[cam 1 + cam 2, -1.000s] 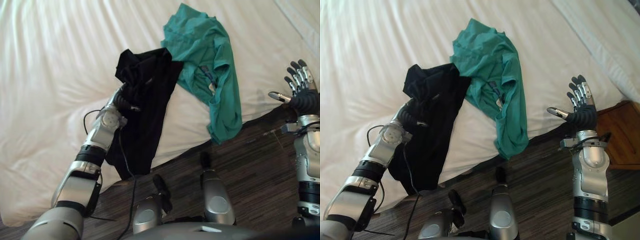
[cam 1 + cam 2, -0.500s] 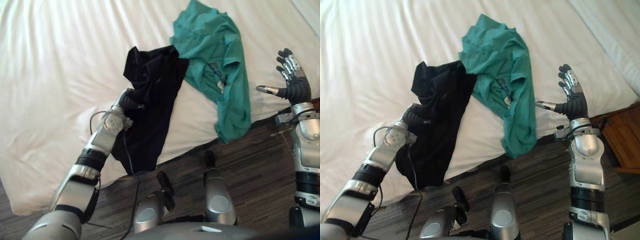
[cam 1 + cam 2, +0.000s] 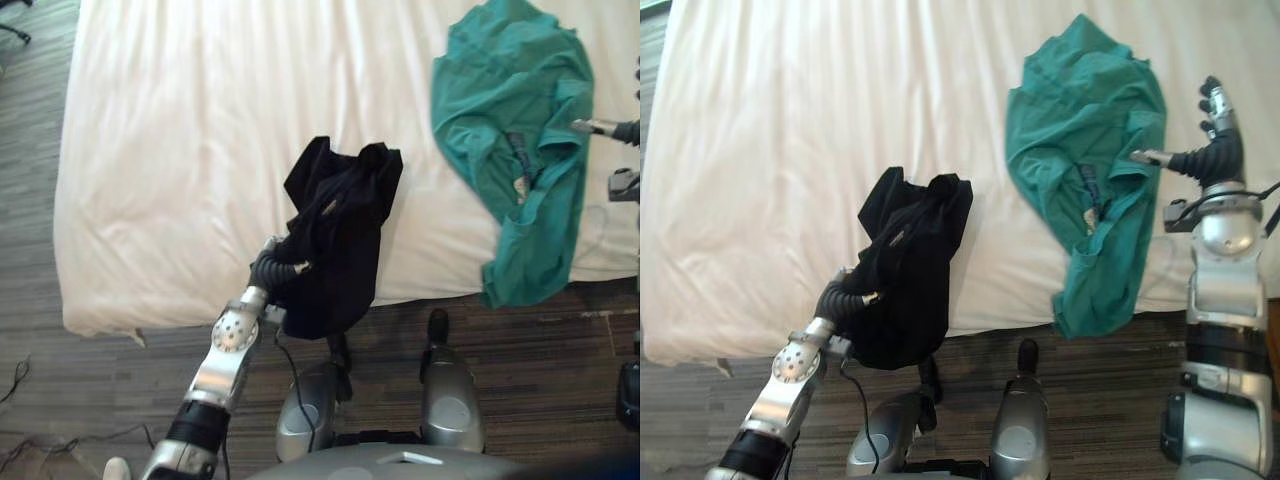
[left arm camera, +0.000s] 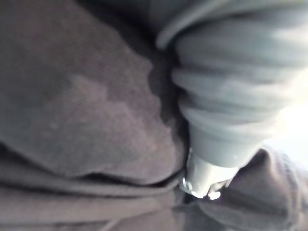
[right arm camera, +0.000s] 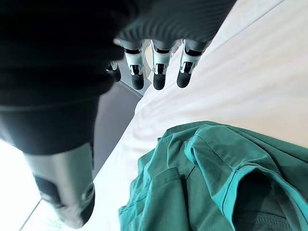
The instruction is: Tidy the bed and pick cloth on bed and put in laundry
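Note:
The lower end of the green cloth (image 3: 510,95) sags off the mattress (image 3: 522,278), so the green cloth will hang down in a long, loose drape when the robot lifts it.
A black cloth (image 3: 340,235) lies bunched at the bed's front edge, and part of it hangs over the side. My left hand (image 3: 283,266) is buried in its lower fold, with the dark ribbed cover and the thumb's silver tip showing. In the left wrist view that cover (image 4: 231,96) presses against the black cloth (image 4: 86,110). A green cloth (image 3: 1085,150) lies spread to the right, its lower end drooping off the mattress. My right hand (image 3: 1215,150) hovers open at the green cloth's right edge, fingers straight and thumb pointing at the cloth. The right wrist view looks down on the green cloth (image 5: 202,183).
The white bed (image 3: 200,120) stretches away to the back and left. Dark wood floor (image 3: 560,340) runs along its front edge and past its left side.
The camera has shifted. The black cloth has been bunched and drawn away from the green one towards the bed's front edge. My right hand has come in beside the green cloth.

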You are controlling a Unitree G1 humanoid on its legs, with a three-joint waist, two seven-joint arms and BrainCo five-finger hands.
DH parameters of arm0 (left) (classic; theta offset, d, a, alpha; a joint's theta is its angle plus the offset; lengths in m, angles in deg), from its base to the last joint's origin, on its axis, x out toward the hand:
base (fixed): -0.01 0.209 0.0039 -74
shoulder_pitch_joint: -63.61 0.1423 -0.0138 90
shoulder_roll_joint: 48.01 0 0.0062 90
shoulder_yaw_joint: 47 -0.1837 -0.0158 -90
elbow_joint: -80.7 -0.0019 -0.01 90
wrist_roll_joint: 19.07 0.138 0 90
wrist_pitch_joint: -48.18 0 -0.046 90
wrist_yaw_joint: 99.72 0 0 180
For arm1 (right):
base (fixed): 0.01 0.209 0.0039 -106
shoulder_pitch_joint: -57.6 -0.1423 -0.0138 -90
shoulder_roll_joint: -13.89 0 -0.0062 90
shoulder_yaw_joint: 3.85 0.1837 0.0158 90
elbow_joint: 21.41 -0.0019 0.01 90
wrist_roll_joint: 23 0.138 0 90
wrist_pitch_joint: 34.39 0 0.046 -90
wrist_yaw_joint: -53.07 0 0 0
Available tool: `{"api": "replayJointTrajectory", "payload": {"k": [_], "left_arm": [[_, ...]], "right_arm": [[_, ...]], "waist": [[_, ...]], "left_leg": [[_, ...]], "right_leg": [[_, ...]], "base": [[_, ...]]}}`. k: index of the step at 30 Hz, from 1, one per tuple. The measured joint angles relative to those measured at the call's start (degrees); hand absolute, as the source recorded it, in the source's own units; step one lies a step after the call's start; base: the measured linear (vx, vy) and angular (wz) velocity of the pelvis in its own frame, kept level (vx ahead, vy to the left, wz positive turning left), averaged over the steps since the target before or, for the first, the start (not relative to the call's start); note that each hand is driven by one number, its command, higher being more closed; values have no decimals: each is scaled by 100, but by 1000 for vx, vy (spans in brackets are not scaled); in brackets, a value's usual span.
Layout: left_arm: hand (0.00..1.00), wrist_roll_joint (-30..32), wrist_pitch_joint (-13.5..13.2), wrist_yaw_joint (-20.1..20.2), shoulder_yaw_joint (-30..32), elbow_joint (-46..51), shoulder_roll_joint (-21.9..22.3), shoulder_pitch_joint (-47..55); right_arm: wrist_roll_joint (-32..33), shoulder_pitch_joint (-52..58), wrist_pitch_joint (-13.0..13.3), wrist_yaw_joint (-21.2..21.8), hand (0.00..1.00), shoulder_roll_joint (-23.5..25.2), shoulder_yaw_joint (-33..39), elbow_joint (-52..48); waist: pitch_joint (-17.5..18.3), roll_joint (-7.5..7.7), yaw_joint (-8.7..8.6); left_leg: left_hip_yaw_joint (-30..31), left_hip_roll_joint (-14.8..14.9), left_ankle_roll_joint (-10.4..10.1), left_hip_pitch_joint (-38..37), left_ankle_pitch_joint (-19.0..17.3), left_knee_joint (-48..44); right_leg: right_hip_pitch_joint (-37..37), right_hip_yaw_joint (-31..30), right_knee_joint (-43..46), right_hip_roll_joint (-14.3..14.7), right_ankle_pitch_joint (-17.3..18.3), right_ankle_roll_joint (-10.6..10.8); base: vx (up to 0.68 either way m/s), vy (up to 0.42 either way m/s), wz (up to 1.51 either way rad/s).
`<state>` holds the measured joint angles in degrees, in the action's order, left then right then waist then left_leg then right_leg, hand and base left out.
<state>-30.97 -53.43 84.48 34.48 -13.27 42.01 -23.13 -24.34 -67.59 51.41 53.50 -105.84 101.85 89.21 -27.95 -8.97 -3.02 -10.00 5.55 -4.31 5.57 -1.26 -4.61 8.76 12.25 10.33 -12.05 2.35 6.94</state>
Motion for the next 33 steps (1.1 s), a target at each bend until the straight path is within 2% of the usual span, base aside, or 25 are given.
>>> {"api": "replayJointTrajectory", "payload": {"k": [3,6,7,9,12,15,19,24,27,30,31,33], "left_arm": [[100,-280,28,59,24,340,-18,277],[100,-427,163,65,32,635,-34,254],[100,-509,222,60,25,741,-52,199],[100,-579,248,40,21,745,-53,132],[100,-715,250,-47,21,748,-78,40],[100,-715,257,-43,17,753,-89,-140],[100,-794,404,-33,17,753,-149,-336],[100,-951,525,82,18,752,-318,-570],[100,-951,527,106,18,751,-318,-659],[100,-949,527,187,16,708,-318,-687],[100,-945,527,186,15,696,-318,-686],[100,-946,525,192,8,623,-318,-729]], "right_arm": [[0,-421,-23,14,0,-285,-185,721],[-2,-1006,-56,73,0,-525,-493,1615],[-2,-1290,-58,133,0,-621,-670,2009],[-3,-1565,-70,204,0,-711,-849,2425],[-54,-1858,-183,294,0,-754,-944,2875],[-116,-2012,-328,872,0,-1129,-1053,3014],[-121,-2134,-542,1596,0,-1276,-1052,3127],[-285,-2322,-547,2064,0,-1335,-1065,3325],[-731,-2363,-552,2421,0,-1352,-1066,3336],[-1698,-2368,-399,2719,0,-1297,-1066,3324],[-1884,-2363,-352,2722,100,-1257,-1069,3337],[-2295,-2360,-270,2723,100,-1154,-1070,3443]], "waist": [[5,-144,126],[15,-262,287],[3,-305,409],[26,-371,525],[33,-381,591],[39,-391,666],[50,-407,690],[65,-428,712],[67,-428,722],[136,-440,762],[168,-436,794],[265,-437,848]], "left_leg": [[149,-24,36,222,41,-50],[286,-67,59,460,137,-48],[314,-78,65,553,175,-44],[366,-106,75,677,222,-34],[454,-153,74,793,395,131],[471,-210,98,898,520,262],[520,-227,94,945,623,331],[582,-184,70,938,826,592],[582,-152,54,927,874,644],[581,-119,43,924,884,651],[581,-112,37,923,888,653],[580,-89,26,915,895,663]], "right_leg": [[96,144,7,-32,-3,-4],[252,285,45,-81,-8,-12],[345,299,59,-93,-19,-28],[440,339,65,-118,-34,-48],[567,448,62,-162,-57,-81],[725,448,58,-202,-93,-123],[786,466,63,-210,-123,-151],[875,527,84,-170,-152,-192],[879,540,85,-141,-165,-204],[879,541,75,-104,-174,-210],[879,542,74,-97,-174,-210],[879,543,70,-72,-174,-211]], "base": [[1,5,28],[-16,3,28],[-13,2,20],[-13,4,15],[-11,9,22],[-36,20,8],[-45,13,4],[-22,-7,5],[0,0,0],[0,0,0],[0,0,0],[0,0,0]]}}
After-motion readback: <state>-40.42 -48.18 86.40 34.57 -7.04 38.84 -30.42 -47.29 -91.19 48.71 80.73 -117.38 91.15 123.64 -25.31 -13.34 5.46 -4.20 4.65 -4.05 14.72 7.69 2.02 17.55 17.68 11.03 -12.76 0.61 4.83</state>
